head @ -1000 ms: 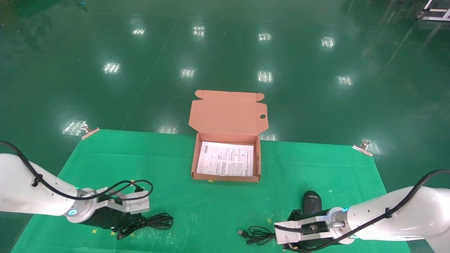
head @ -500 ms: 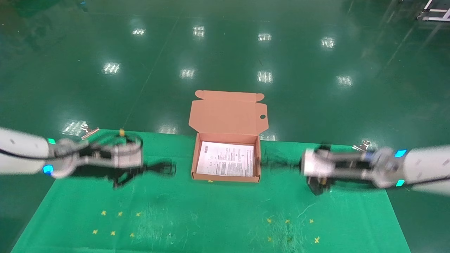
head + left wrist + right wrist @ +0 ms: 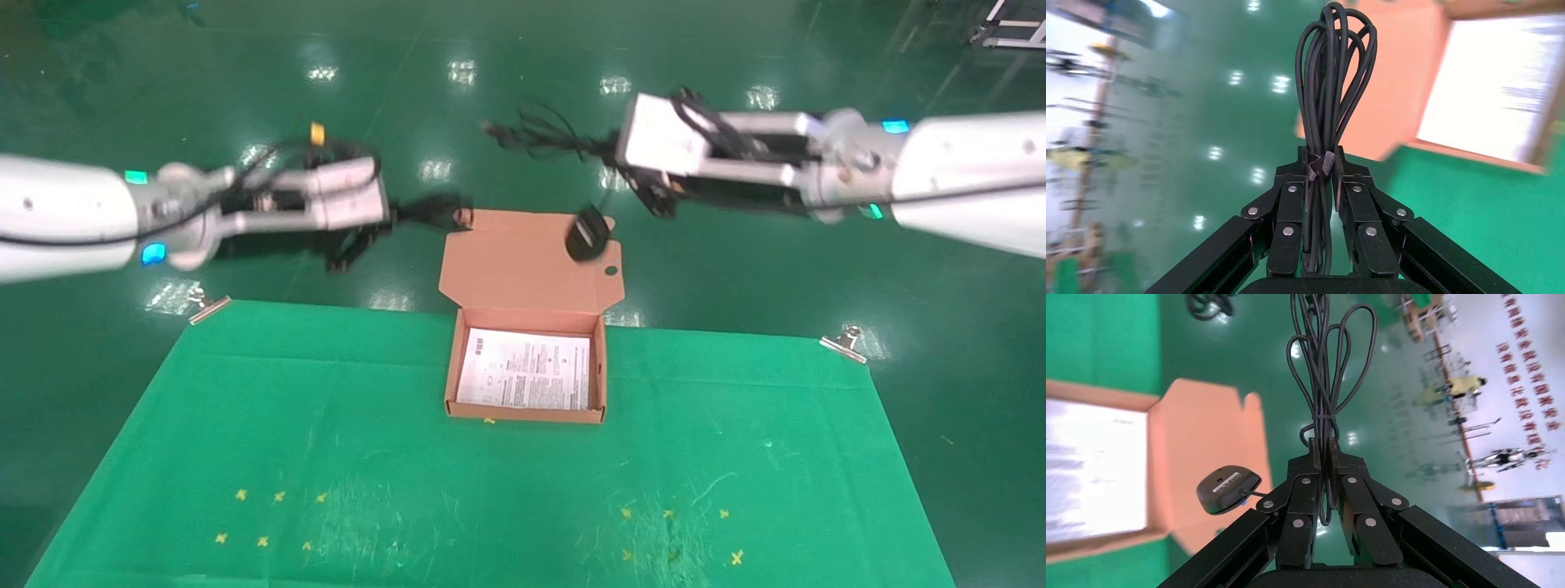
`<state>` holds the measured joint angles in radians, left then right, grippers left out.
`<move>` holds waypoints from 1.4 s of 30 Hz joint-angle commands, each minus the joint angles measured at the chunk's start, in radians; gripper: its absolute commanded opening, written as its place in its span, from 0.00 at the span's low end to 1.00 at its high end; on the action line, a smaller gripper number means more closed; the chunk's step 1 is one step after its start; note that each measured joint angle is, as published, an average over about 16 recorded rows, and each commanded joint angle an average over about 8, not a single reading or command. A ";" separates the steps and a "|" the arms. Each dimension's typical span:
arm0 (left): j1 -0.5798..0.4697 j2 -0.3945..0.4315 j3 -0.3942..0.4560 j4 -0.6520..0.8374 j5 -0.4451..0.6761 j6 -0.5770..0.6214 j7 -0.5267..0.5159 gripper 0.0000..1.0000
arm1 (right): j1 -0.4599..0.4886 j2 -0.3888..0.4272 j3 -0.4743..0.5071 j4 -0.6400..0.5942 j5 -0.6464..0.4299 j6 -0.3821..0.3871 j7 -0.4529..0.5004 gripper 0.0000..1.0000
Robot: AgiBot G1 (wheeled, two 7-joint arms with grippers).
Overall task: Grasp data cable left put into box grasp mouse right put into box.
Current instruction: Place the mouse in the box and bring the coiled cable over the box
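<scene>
The dangling mouse (image 3: 588, 235) and the data cable are both at the box lid, so next my left gripper moves away and stays back until my right gripper lowers the mouse into the box (image 3: 525, 368).
My left gripper (image 3: 391, 216) is shut on the data cable (image 3: 429, 209), a black flat coil, held in the air just left of the box lid; the left wrist view shows the fingers clamped on the coil (image 3: 1329, 86) at its strap. My right gripper (image 3: 611, 153) is shut on the mouse's bundled cord (image 3: 535, 131), not on the mouse body. The mouse (image 3: 587, 235) dangles below it in front of the lid's right corner; in the right wrist view its underside (image 3: 1228, 489) shows. The orange-pink box (image 3: 527, 415) stands open with the white sheet (image 3: 527, 380) inside.
The green cloth table (image 3: 327, 457) has metal clips at its far corners (image 3: 208, 306) (image 3: 844, 341) and small yellow marks (image 3: 261, 518) near the front. The box lid (image 3: 523, 261) is folded back behind the box. Shiny green floor lies beyond.
Both arms have lifted off the table and moved up and away toward the box lid, the left carrying the data cable, the right carrying the mouse by its cord.
</scene>
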<state>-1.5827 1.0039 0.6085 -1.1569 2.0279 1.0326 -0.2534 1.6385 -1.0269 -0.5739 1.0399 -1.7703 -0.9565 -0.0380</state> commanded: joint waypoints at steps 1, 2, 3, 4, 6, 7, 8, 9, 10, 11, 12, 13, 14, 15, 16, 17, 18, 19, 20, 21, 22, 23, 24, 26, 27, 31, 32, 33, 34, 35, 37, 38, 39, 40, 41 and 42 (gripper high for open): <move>-0.012 0.014 -0.002 -0.002 0.016 -0.019 -0.011 0.00 | 0.028 -0.035 0.003 -0.046 0.013 0.012 -0.034 0.00; -0.015 0.017 -0.003 -0.003 0.021 -0.024 -0.014 0.00 | 0.037 -0.045 0.003 -0.063 0.017 0.014 -0.047 0.00; -0.017 0.019 -0.003 -0.004 0.026 -0.028 -0.017 0.00 | 0.044 -0.053 0.004 -0.077 0.020 0.015 -0.058 0.00; -0.019 0.021 -0.004 -0.005 0.029 -0.030 -0.020 0.00 | 0.050 -0.058 0.004 -0.087 0.022 0.016 -0.066 0.00; -0.021 0.023 -0.004 -0.007 0.034 -0.033 -0.022 0.00 | 0.055 -0.067 0.005 -0.100 0.026 0.017 -0.078 0.00; -0.022 0.023 -0.004 -0.007 0.035 -0.034 -0.023 0.00 | 0.056 -0.070 0.005 -0.104 0.028 0.018 -0.081 0.00; -0.021 0.022 -0.004 -0.008 0.038 -0.035 -0.024 0.00 | 0.056 -0.075 0.005 -0.109 0.029 0.019 -0.086 0.00; -0.021 0.022 -0.004 -0.008 0.040 -0.036 -0.025 0.00 | 0.055 -0.079 0.005 -0.113 0.031 0.020 -0.089 0.00; -0.018 0.020 -0.003 -0.007 0.042 -0.036 -0.025 0.00 | 0.051 -0.081 0.004 -0.115 0.032 0.020 -0.091 0.00; -0.015 0.018 -0.002 -0.006 0.044 -0.035 -0.025 0.00 | 0.046 -0.084 0.002 -0.118 0.033 0.020 -0.093 0.00; -0.012 0.015 -0.001 -0.006 0.047 -0.035 -0.024 0.00 | 0.040 -0.087 0.000 -0.122 0.034 0.019 -0.095 0.00; -0.008 0.012 0.001 -0.006 0.051 -0.034 -0.024 0.00 | 0.035 -0.090 -0.001 -0.127 0.036 0.018 -0.097 0.00; -0.004 0.009 0.003 -0.006 0.056 -0.035 -0.024 0.00 | 0.029 -0.093 -0.003 -0.132 0.038 0.017 -0.100 0.00; 0.000 0.006 0.005 -0.007 0.062 -0.035 -0.024 0.00 | 0.024 -0.097 -0.005 -0.139 0.039 0.016 -0.103 0.00; 0.005 0.002 0.007 -0.009 0.068 -0.035 -0.025 0.00 | 0.019 -0.101 -0.007 -0.146 0.040 0.014 -0.107 0.00; 0.009 -0.001 0.009 -0.010 0.076 -0.035 -0.027 0.00 | 0.014 -0.105 -0.009 -0.154 0.042 0.013 -0.110 0.00; 0.014 -0.005 0.011 -0.012 0.084 -0.035 -0.029 0.00 | 0.009 -0.110 -0.011 -0.162 0.044 0.013 -0.114 0.00; 0.018 -0.009 0.014 -0.014 0.094 -0.034 -0.032 0.00 | 0.005 -0.116 -0.013 -0.172 0.045 0.013 -0.118 0.00; 0.023 -0.013 0.017 -0.016 0.105 -0.034 -0.036 0.00 | 0.001 -0.122 -0.014 -0.183 0.046 0.014 -0.123 0.00; 0.027 -0.018 0.019 -0.016 0.117 -0.032 -0.042 0.00 | -0.003 -0.129 -0.016 -0.194 0.048 0.016 -0.129 0.00; 0.030 -0.023 0.022 -0.016 0.130 -0.030 -0.048 0.00 | -0.006 -0.137 -0.018 -0.208 0.049 0.018 -0.135 0.00; 0.033 -0.027 0.024 -0.016 0.143 -0.028 -0.056 0.00 | -0.008 -0.146 -0.019 -0.222 0.050 0.021 -0.142 0.00; 0.036 -0.033 0.026 -0.015 0.156 -0.025 -0.064 0.00 | -0.010 -0.156 -0.020 -0.238 0.052 0.025 -0.150 0.00; 0.040 -0.044 0.029 -0.011 0.182 -0.018 -0.082 0.00 | -0.012 -0.178 -0.022 -0.271 0.055 0.032 -0.169 0.00; 0.041 -0.049 0.031 -0.010 0.196 -0.014 -0.092 0.00 | -0.013 -0.190 -0.024 -0.288 0.057 0.037 -0.181 0.00; 0.046 -0.069 0.036 -0.010 0.243 0.006 -0.130 0.00 | -0.016 -0.241 -0.027 -0.362 0.071 0.048 -0.238 0.00; 0.048 -0.074 0.037 -0.014 0.253 0.011 -0.139 0.00 | -0.016 -0.253 -0.027 -0.382 0.076 0.050 -0.254 0.00; 0.050 -0.078 0.038 -0.018 0.262 0.015 -0.146 0.00 | -0.017 -0.264 -0.026 -0.401 0.082 0.051 -0.269 0.00; 0.052 -0.081 0.038 -0.023 0.268 0.019 -0.153 0.00 | -0.019 -0.275 -0.025 -0.419 0.089 0.052 -0.283 0.00; 0.054 -0.084 0.039 -0.028 0.274 0.022 -0.159 0.00 | -0.020 -0.284 -0.024 -0.437 0.096 0.053 -0.297 0.00; 0.058 -0.090 0.039 -0.039 0.280 0.028 -0.168 0.00 | -0.024 -0.300 -0.021 -0.471 0.113 0.055 -0.321 0.00; 0.060 -0.092 0.040 -0.045 0.282 0.030 -0.171 0.00 | -0.027 -0.306 -0.019 -0.487 0.122 0.057 -0.331 0.00; 0.062 -0.093 0.039 -0.049 0.284 0.032 -0.174 0.00 | -0.031 -0.312 -0.018 -0.503 0.130 0.060 -0.341 0.00; 0.063 -0.094 0.039 -0.053 0.286 0.033 -0.177 0.00 | -0.034 -0.316 -0.019 -0.519 0.138 0.065 -0.348 0.00; 0.064 -0.095 0.039 -0.056 0.287 0.034 -0.180 0.00 | -0.037 -0.320 -0.019 -0.535 0.147 0.070 -0.353 0.00; 0.065 -0.095 0.039 -0.058 0.289 0.034 -0.182 0.00 | -0.041 -0.323 -0.021 -0.552 0.155 0.078 -0.356 0.00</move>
<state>-1.5194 0.9101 0.6479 -1.2115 2.3151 1.0656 -0.4329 1.5984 -1.3460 -0.6018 0.4835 -1.6179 -0.8707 -0.3787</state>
